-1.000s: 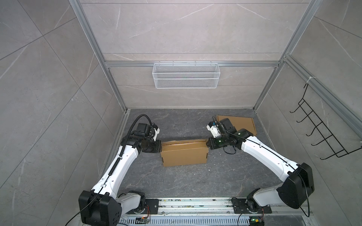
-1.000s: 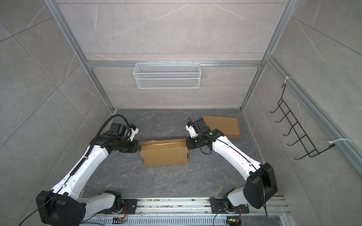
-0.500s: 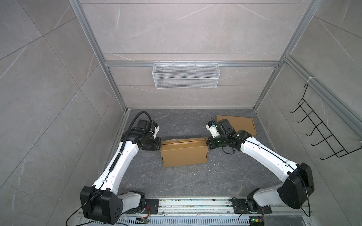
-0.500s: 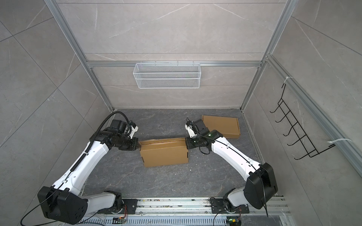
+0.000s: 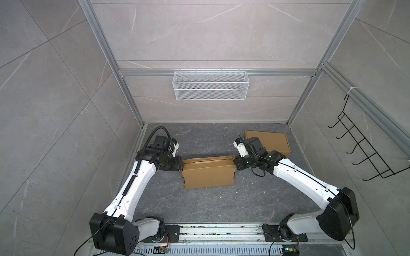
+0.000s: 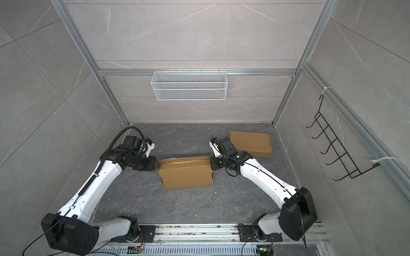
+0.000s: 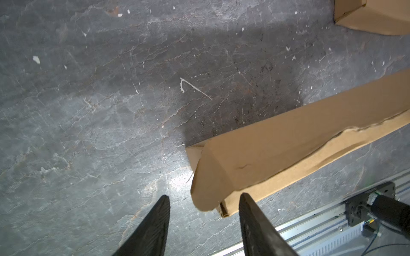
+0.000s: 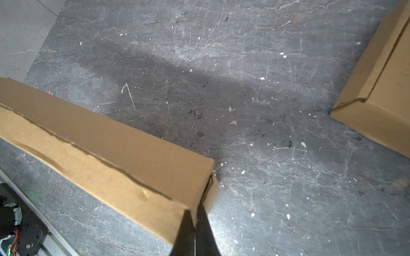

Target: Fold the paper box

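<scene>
I should pinch the flap against the box's corner with my left gripper, because the rounded flap bulges out past the lid's end and is loose among that gripper's open fingers.
The brown paper box lies in the middle of the dark floor, its lid down along the top edge. My left gripper is at the box's left end and open. In the left wrist view the rounded flap corner of the box sits between the spread fingers of the left gripper, and neither finger presses on it. My right gripper is at the right end. In the right wrist view the right gripper is shut on the thin corner wall of the box.
A second, closed cardboard box lies at the back right, behind my right arm. A white wire basket hangs on the back wall and a black hook rack on the right wall. The arms' base rail runs along the front.
My left gripper has opened and let go of the box's left end. The right gripper keeps its hold, and the box has hardly moved.
</scene>
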Action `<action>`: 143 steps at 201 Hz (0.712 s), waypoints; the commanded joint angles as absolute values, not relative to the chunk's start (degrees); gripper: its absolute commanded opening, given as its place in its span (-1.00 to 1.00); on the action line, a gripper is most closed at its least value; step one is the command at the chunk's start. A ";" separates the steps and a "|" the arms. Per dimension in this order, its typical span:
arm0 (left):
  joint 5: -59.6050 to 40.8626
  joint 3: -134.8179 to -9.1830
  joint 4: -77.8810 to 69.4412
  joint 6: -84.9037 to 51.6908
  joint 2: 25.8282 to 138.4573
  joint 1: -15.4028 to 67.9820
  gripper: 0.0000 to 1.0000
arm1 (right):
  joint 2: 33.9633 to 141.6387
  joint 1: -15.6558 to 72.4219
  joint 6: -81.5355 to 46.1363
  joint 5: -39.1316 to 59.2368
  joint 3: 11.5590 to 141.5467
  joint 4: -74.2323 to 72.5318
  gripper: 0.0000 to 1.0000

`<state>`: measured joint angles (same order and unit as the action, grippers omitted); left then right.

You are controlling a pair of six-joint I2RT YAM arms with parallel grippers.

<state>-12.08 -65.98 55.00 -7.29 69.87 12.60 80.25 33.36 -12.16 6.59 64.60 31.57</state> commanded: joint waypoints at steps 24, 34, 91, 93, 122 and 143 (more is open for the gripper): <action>-15.12 -61.17 47.89 -7.74 66.75 11.26 0.17 | 80.85 34.01 -9.86 4.18 59.66 37.64 -0.90; -15.52 -60.59 46.84 -7.52 66.68 10.78 0.16 | 80.28 33.97 -9.59 4.02 58.58 36.57 -0.89; -19.94 -61.69 46.16 -5.24 67.63 6.93 -0.13 | 79.00 34.01 -9.10 3.63 56.25 33.10 -0.81; -20.06 -61.70 46.26 -5.16 67.77 6.94 -0.14 | 79.01 34.06 -9.13 3.65 56.23 33.06 -0.81; -21.90 -62.14 46.85 -4.23 69.29 6.90 -0.19 | 78.76 34.12 -9.23 3.50 55.73 32.70 -0.81; -22.12 -62.14 46.12 -3.96 69.69 6.92 -0.23 | 78.66 34.19 -9.11 3.30 55.31 32.44 -0.81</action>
<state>-19.59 -60.45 47.33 -5.65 69.21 7.09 77.10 33.74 -10.41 4.82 58.85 23.99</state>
